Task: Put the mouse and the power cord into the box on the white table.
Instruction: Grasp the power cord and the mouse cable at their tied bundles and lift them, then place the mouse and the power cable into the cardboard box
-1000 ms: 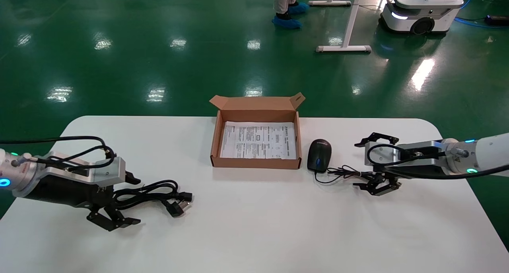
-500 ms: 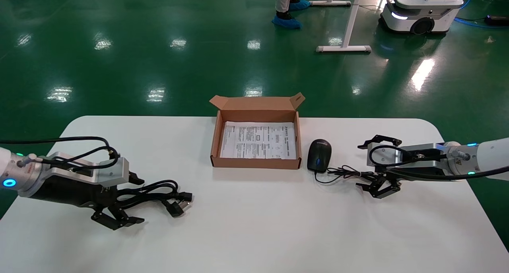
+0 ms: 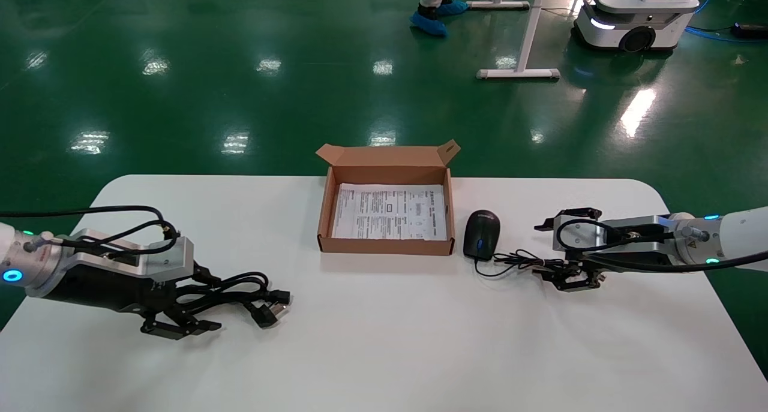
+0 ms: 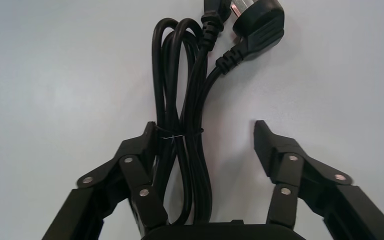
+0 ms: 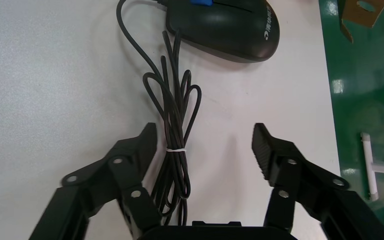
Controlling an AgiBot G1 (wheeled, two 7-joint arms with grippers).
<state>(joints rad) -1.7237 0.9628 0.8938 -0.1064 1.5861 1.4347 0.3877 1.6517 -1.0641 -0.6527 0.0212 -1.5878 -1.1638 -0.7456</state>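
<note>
My gripper is about to lift the power cord [image 3: 231, 288], and a thin tie [image 4: 176, 136] holds the cord's loops tight at their middle. The cord will come up as one bundle, plug included, when I lift it.
On the white table [image 3: 390, 346] an open brown box [image 3: 326, 215] stands at the far middle, lined with a printed sheet. The black mouse [image 3: 482, 233] [image 5: 230, 25] lies just right of the box, its thin tied cable [image 3: 517, 259] [image 5: 174, 150] trailing right. My right gripper [image 3: 543, 250] [image 5: 205, 132] is open astride that cable bundle, which lies close to one finger. At the left, the power cord [image 3: 240, 286] [image 4: 180, 100] lies coiled, its plug [image 3: 271, 310] [image 4: 260, 25] pointing away. My left gripper [image 3: 207, 299] [image 4: 205, 131] is open around the cord, one finger touching it.
Beyond the table's far edge is glossy green floor with a white mobile robot [image 3: 636, 10], a white stand foot [image 3: 519, 73] and a person's feet in blue shoe covers [image 3: 429, 25]. Bare tabletop lies between the two grippers in front of the box.
Both grippers' jaws have narrowed around their cables. The left gripper has crept right onto the power cord; the right gripper has edged towards the mouse cable.
</note>
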